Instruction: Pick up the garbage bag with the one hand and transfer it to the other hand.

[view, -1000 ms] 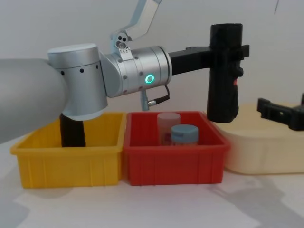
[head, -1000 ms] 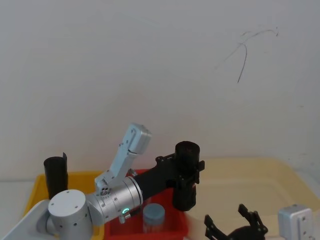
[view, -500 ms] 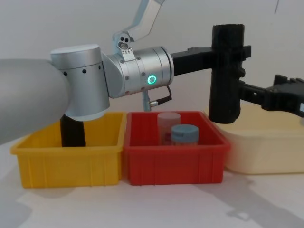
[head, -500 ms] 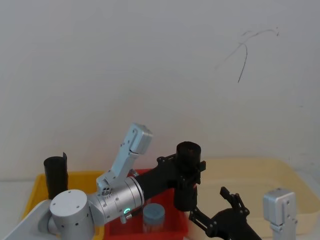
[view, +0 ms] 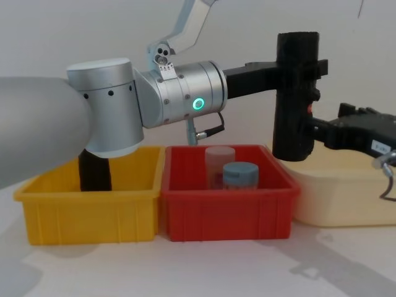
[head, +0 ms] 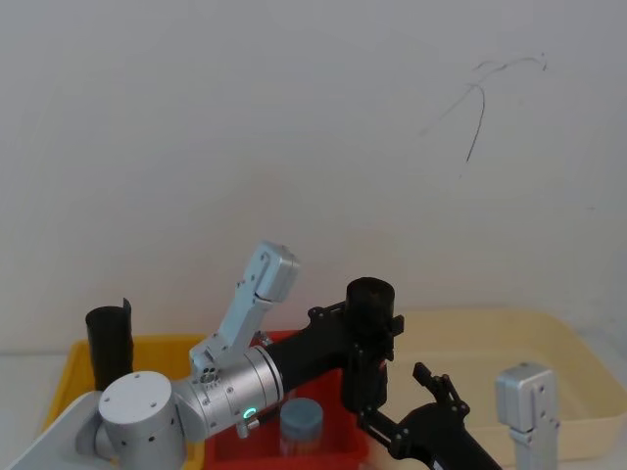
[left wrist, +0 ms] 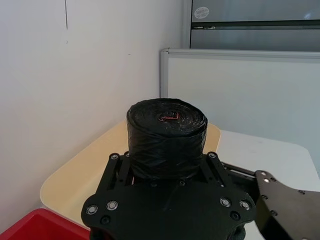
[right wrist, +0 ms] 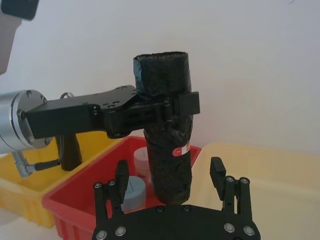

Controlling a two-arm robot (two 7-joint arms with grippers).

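The blue lid [view: 241, 174] is sitting flat and all the way down on its jar. The jar's body [right wrist: 134, 205] will rise together with the lid when I lift.
The garbage bag [view: 294, 105], a tall black wrinkled roll with a small red spot, hangs upright in the air over the seam between the red bin and the cream tray. My left gripper [view: 306, 65] is shut on its upper half, reaching in from the left on a silver arm with a green ring light. My right gripper [right wrist: 169, 175], the one with a white label, comes in from the right. Its fingers [right wrist: 121, 174] stand open on either side of the bag's lower end [right wrist: 170, 165]. I cannot tell whether they touch it.
A yellow bin [view: 93, 198] on the left holds a second black roll [view: 94, 173]. The red bin [view: 229, 210] in the middle holds a clear jar and a blue-lidded jar [view: 240, 173]. The cream tray [view: 346, 204] lies at the right, under my right arm.
My right gripper has come in from the right and forward, and its open fingers now flank the bag's lower part. The left gripper and the bag have stayed put.
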